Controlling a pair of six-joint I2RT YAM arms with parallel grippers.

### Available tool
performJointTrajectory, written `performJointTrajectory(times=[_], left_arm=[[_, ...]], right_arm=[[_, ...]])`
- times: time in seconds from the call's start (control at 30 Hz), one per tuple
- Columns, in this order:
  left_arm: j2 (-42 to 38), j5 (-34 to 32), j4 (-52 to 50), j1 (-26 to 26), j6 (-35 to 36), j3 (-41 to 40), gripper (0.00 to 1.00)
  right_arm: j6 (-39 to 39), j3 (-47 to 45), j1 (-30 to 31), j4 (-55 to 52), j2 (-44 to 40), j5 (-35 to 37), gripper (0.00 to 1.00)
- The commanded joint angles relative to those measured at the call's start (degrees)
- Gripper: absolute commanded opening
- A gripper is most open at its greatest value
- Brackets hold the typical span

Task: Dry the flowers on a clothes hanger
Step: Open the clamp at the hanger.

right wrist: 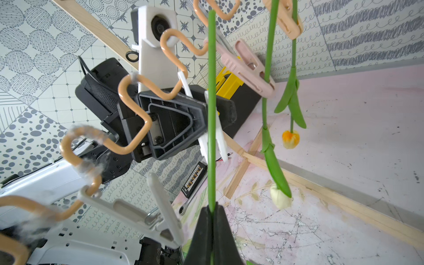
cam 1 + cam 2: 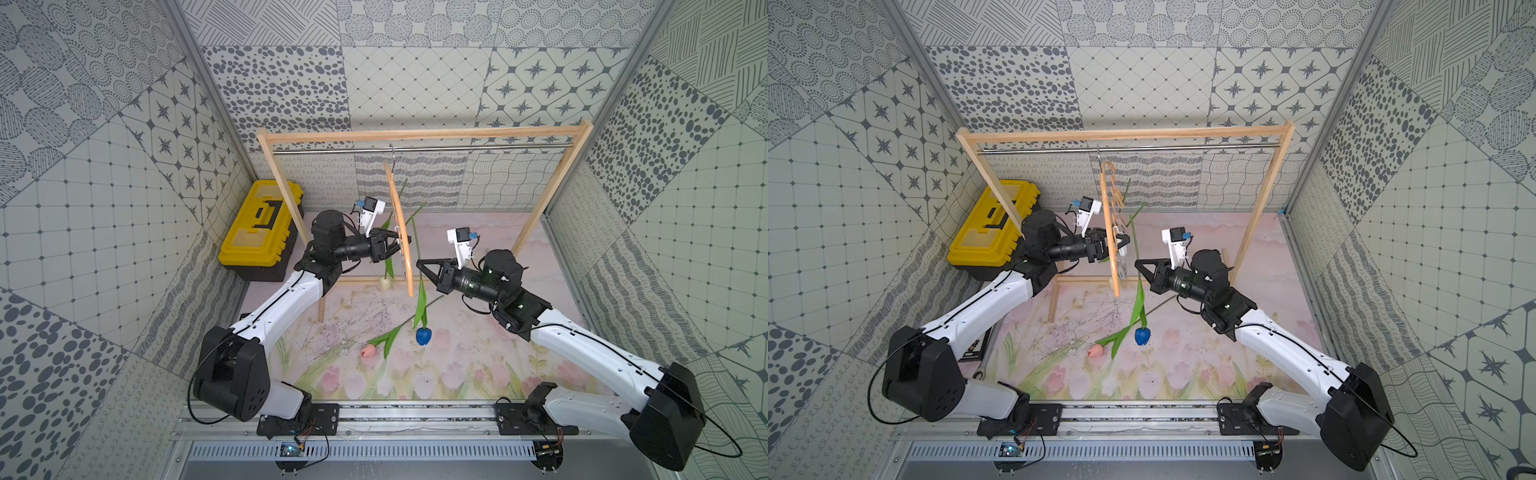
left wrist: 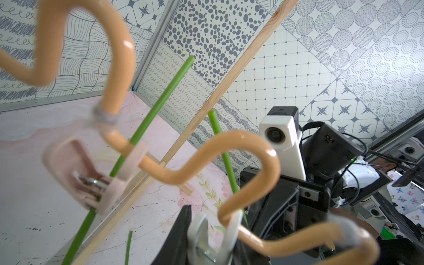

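Observation:
The blue tulip's stem (image 3: pixel 230 174) is outside the white clip's opening. My left gripper should first tip the clip (image 3: pixel 214 246) toward the stem, and then my right gripper will slide the stem in.
The clothes hanger (image 2: pixel 400 224) hangs edge-on from the steel rod, its wavy rail (image 3: pixel 241 142) carrying small clips. My left gripper (image 3: pixel 213 238) is shut on a white clip (image 3: pixel 202 231) on that rail. My right gripper (image 1: pixel 213 213) is shut on the blue tulip's stem (image 1: pixel 211 114), which stands upright a little way off that clip with the blue head (image 2: pixel 423 336) hanging down. The stem lies outside the clip's mouth. The cream tulip (image 1: pixel 280 198) and the yellow tulip (image 1: pixel 290 138) hang head-down from pink clips. A pink tulip (image 2: pixel 368 351) lies on the mat.
The wooden frame (image 2: pixel 415 134) with its rod spans the back, its foot rails lying on the floral mat. A yellow toolbox (image 2: pixel 262 228) stands at the back left. A wrench (image 2: pixel 980 374) lies by the mat's left edge. Another white clip (image 1: pixel 142 213) hangs free.

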Motion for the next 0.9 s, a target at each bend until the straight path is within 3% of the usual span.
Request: performJointTrajectory(times=[0.0,0.23,0.57,0.87], left_arm=[[0.7,-3.0,19.4,-0.8,-18.3,-4.5,0.0],[0.0,-12.2,28.9,-2.8,-27.3,-10.1,0.0],[1.3,-18.7,38.1,-6.3,-35.1,-14.6,0.0],[1.8,-20.2,39.7,-7.0,-37.0,-15.2,0.0]], right_arm=[[2.5,-4.1,1.1,9.4,-2.1,6.1,0.0],[3.1,-9.7,4.4,17.6,-4.4,12.8,0.0],[3.0,-10.4,5.6,23.8,-0.4,13.6,0.0],[2.2,-9.3,6.1,24.1,1.4,11.4,0.0]])
